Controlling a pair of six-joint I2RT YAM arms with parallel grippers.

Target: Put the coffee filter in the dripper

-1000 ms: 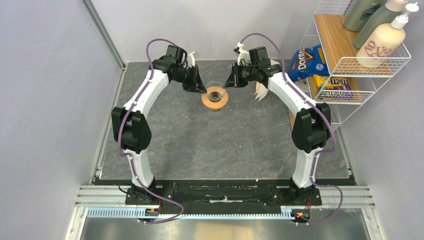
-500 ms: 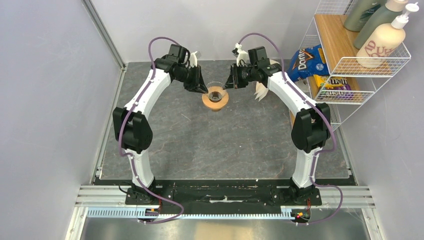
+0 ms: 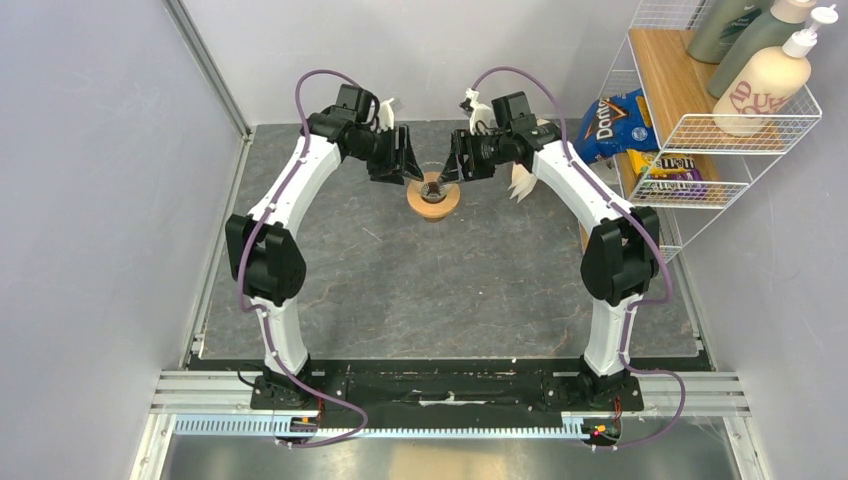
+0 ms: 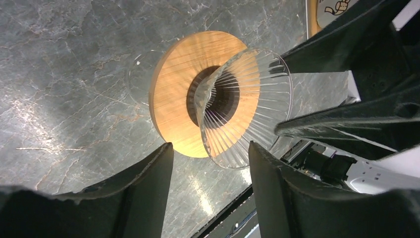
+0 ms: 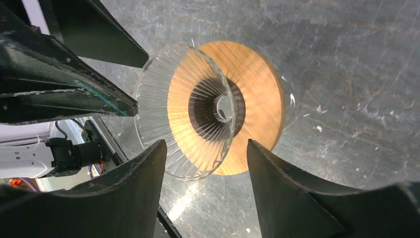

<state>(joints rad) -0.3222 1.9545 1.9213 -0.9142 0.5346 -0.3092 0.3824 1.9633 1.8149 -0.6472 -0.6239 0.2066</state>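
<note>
Next, my right gripper backs away and pinches the filter's edge (image 3: 521, 184) first, because the dripper stands empty (image 3: 433, 189) and the coffee filter is lying on that gripper's side.
The dripper (image 3: 433, 194), a clear ribbed glass cone in a round wooden ring, stands at the back middle of the table (image 3: 440, 290). Both wrist views look into it (image 4: 225, 99) (image 5: 218, 106), and its ribs and dark centre hole show. My left gripper (image 3: 405, 166) (image 4: 210, 148) hangs open just left of its rim. My right gripper (image 3: 452, 168) (image 5: 205, 143) hangs open just right of it. Neither touches the glass. A white fan-shaped paper, the coffee filter (image 3: 520, 185), lies to the right, partly hidden by my right forearm.
A wire shelf (image 3: 690, 125) with lotion bottles (image 3: 765, 75) stands at the back right. A blue chip bag (image 3: 610, 120) and a candy bag (image 3: 668, 170) lie on its lower tier. Walls close in the left and back.
Both grippers were shut at the dripper's rim a second ago and have opened their jaws. The dripper stays in the same spot.
</note>
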